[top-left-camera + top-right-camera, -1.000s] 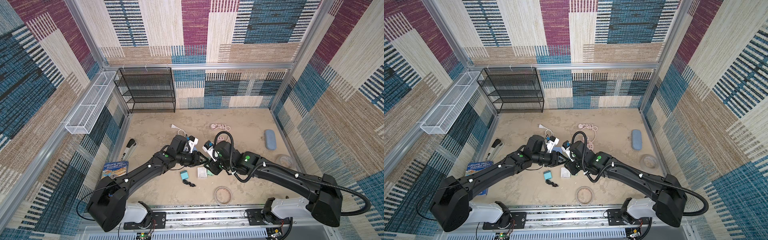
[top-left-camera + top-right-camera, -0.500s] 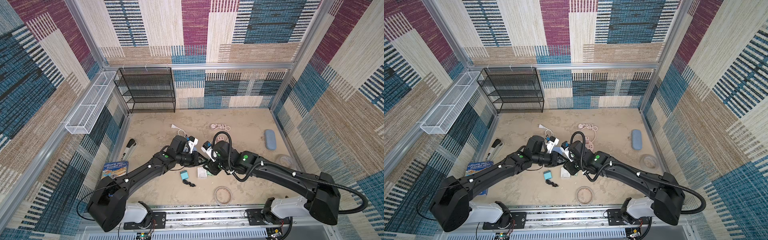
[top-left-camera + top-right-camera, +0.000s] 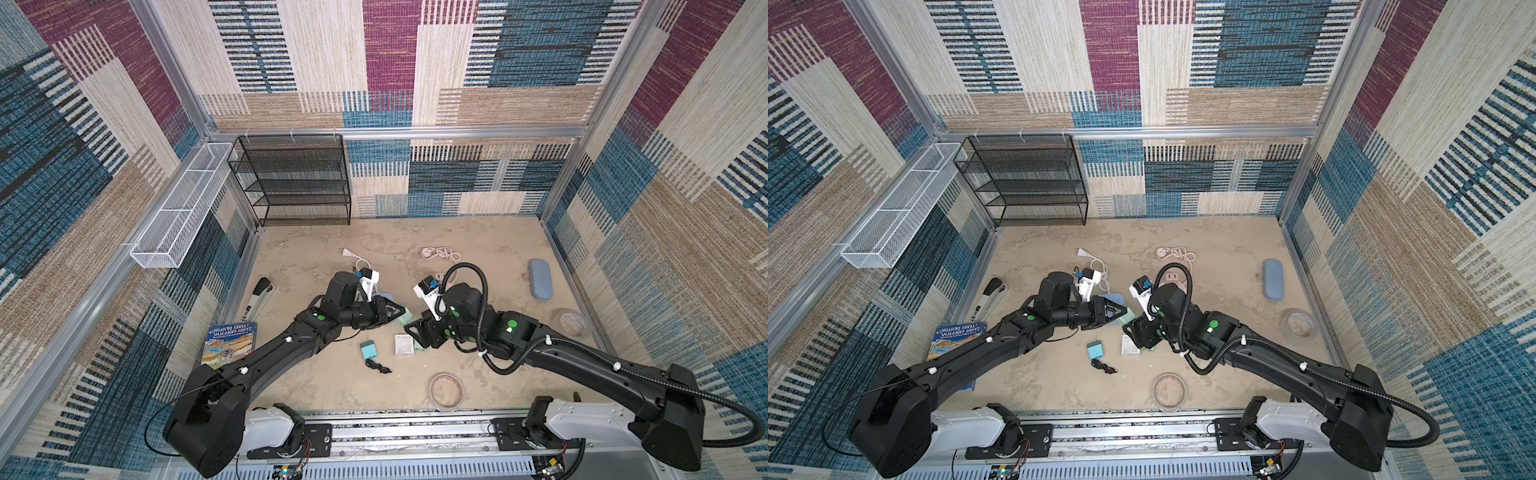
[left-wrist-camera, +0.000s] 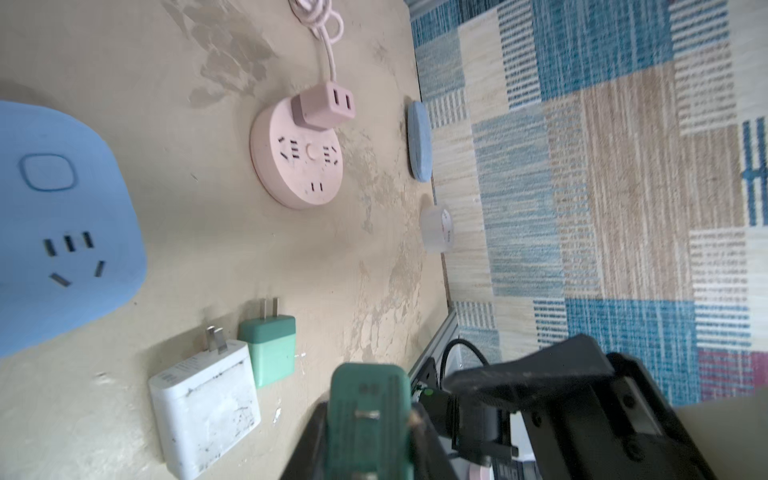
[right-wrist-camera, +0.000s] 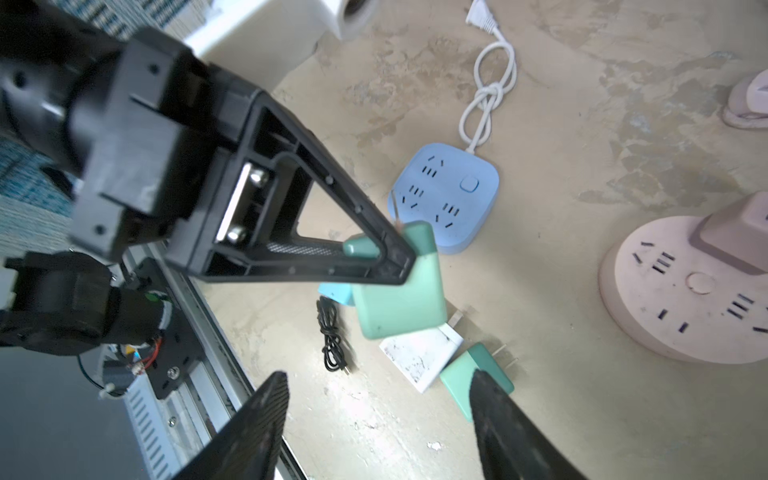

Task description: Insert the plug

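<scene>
My right gripper needs to grab the plug's opposite end [image 5: 404,313] before putting the plug into the pink block, because my left gripper holds the mint-green plug with its prongs [image 5: 419,233] pointing back toward my left wrist camera.
A mint-green plug [image 5: 399,299] hangs above the table, and my left gripper [image 5: 397,259] is shut on its darker top end. In the left wrist view the plug [image 4: 368,399] shows its metal prongs between the jaws of that gripper [image 4: 370,419]. In both top views the left gripper [image 3: 395,311] [image 3: 1117,309] hovers at mid-table, beside the blue socket block [image 5: 449,195] [image 4: 62,232]. My right gripper [image 5: 378,386] [image 3: 415,332] stands open and empty just right of the plug. A round pink socket block [image 4: 297,162] [image 5: 685,291] lies further right.
On the table below lie a white adapter [image 3: 404,345], a small green plug [image 5: 473,370], a teal box [image 3: 368,350] and a black cable [image 3: 376,366]. A tape roll [image 3: 446,390], blue case [image 3: 540,279], stapler [image 3: 257,297], book [image 3: 230,340] and black rack [image 3: 299,178] stand around.
My left gripper has shut on the green plug. The right gripper has opened, let go of it and moved up a little.
</scene>
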Tool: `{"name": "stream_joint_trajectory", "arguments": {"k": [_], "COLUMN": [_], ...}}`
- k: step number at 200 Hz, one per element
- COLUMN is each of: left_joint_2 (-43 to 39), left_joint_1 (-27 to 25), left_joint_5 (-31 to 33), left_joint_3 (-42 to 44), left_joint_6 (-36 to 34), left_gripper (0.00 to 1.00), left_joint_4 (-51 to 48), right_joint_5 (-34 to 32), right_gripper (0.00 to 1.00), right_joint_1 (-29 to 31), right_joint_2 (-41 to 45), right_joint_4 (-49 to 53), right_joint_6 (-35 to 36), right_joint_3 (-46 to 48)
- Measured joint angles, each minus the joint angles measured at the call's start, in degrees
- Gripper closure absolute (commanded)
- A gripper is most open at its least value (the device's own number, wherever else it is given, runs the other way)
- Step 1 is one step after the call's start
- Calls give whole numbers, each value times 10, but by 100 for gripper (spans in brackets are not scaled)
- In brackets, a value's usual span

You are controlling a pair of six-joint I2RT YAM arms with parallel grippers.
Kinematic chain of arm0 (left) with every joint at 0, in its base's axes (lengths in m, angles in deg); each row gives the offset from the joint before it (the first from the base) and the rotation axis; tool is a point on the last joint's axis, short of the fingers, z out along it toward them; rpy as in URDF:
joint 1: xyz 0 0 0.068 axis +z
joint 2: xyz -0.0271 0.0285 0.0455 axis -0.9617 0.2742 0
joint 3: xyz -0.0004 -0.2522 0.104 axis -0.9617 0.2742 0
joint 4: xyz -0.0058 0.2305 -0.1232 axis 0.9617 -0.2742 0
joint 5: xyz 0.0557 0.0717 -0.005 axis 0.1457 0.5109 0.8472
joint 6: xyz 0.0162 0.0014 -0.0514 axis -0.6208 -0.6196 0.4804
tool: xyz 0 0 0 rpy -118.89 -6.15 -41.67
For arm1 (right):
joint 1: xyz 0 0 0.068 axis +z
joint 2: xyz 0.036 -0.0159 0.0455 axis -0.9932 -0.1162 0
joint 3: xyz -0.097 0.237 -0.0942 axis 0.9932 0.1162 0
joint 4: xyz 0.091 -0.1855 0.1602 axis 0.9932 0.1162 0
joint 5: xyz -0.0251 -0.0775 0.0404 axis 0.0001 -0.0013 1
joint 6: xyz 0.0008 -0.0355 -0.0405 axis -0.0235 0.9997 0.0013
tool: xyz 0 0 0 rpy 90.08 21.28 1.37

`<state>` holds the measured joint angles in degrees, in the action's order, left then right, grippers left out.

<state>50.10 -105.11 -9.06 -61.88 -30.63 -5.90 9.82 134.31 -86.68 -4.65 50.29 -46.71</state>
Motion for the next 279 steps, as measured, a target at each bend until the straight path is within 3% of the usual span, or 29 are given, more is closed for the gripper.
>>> {"name": "stream_joint_trajectory", "arguments": {"k": [40,79,110,165,203,279], "left_joint_2": [-10,-25,-56,-65,-35,-6], "left_joint_1": [6,6,6,2,-13,-39], "left_joint_5": [37,85,122,147,147,150], "left_joint_3": [32,70,83,82,70,68], "left_joint_6": [110,210,242,260,276,290], "left_gripper": [100,100,100,100,100,100], "left_joint_4": [144,272,317,364,399,462], "right_joint_5": [7,67,111,175,194,189], "right_gripper": [35,48,53,51,51,55], "right_joint_1": [-33,-73,-113,-149,-150,-150], "right_joint_2": [10,18,37,18,3,-14], "right_joint_4": [-101,-229,-349,-511,-567,-562], "right_joint_6": [-85,-194,-287,-399,-435,-436], "right_joint_3": [26,70,136,168,168,143]}}
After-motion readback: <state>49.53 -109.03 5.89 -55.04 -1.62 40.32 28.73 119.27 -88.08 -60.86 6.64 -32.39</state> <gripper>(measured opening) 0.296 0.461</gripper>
